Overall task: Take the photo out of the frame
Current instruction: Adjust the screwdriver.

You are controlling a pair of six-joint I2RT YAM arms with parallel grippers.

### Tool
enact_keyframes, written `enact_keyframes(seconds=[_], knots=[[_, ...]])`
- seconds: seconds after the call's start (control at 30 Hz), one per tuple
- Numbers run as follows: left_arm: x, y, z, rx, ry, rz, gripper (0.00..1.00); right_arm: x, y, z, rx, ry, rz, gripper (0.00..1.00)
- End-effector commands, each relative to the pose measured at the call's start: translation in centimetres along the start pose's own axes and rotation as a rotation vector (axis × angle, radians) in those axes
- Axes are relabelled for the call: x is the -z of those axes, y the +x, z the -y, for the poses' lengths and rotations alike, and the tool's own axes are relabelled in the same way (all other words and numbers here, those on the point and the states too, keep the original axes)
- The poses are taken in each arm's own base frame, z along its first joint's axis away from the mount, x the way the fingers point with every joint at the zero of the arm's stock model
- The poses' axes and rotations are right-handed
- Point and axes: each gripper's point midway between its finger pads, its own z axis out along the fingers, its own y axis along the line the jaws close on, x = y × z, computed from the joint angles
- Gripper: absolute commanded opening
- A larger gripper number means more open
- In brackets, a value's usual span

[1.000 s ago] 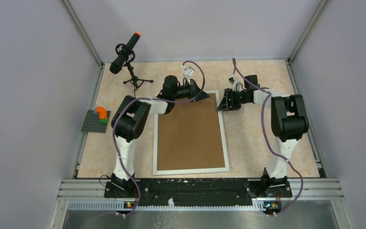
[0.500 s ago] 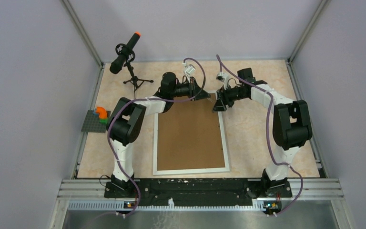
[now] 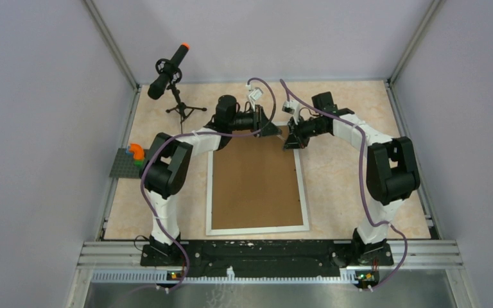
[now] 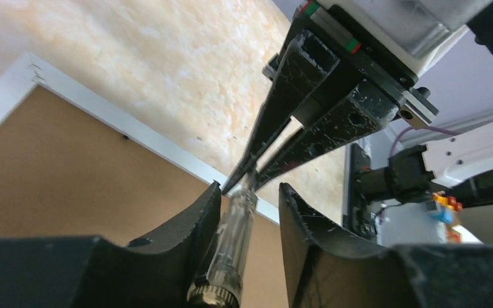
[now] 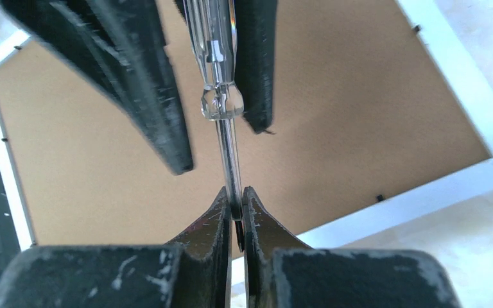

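The screwdriver's tip [image 5: 239,235] has my right gripper closed over it, so my left gripper should close squarely on the screwdriver's clear handle [image 4: 234,234] before my right gripper opens to let the tip go.
The white frame [image 3: 257,229] lies face down on the table, its brown backing board [image 3: 255,183] up. The photo is hidden beneath that board. Both grippers meet over the frame's far edge. A screwdriver with a clear handle [image 4: 233,247] and a thin metal shaft [image 5: 228,154] spans between them. My right gripper [image 5: 234,192] is shut on the shaft's tip. My left gripper [image 4: 250,187] stands open around the handle, which leans against one finger with a gap at the other. From above, the left gripper [image 3: 271,128] and right gripper [image 3: 290,142] nearly touch.
A black microphone on a small tripod [image 3: 169,70] stands at the far left. A grey baseplate with coloured bricks [image 3: 130,160] sits by the left wall. Metal rails and grey walls bound the beige table [image 3: 340,179] on three sides.
My right gripper has swung left to meet the left one and shut on the screwdriver's shaft. The left jaws have widened off the handle.
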Motion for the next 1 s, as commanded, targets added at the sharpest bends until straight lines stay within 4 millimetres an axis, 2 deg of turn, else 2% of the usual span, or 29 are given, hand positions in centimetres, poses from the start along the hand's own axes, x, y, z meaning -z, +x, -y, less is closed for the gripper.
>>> enact_keyframes(seconds=[0.0,0.1,0.2,0.3,0.57,0.73,0.97], knots=[[0.7,0.8,2.6,0.020,0.050,-0.147,0.45,2.6,-4.6,0.6,0.210,0.088,0.065,0.00],[0.8,0.8,3.0,0.030,0.063,-0.149,0.53,2.4,-4.5,0.0,0.264,0.067,0.045,0.00],[0.6,0.6,3.0,0.043,0.081,-0.149,0.55,1.9,-4.2,-0.8,0.328,0.048,0.018,0.00],[0.4,0.5,2.7,0.070,0.080,-0.148,0.55,1.6,-4.0,-1.5,0.369,0.041,0.005,0.00],[0.5,0.8,1.9,0.136,0.089,-0.138,0.49,1.5,-4.1,-1.8,0.399,0.052,0.000,0.00],[2.0,0.3,0.9,0.187,0.072,-0.091,0.53,1.7,-3.4,-1.9,0.408,0.050,-0.022,0.00],[1.9,0.5,1.1,0.180,0.078,-0.104,0.49,1.5,-3.2,-2.2,0.410,0.045,-0.018,0.00]])
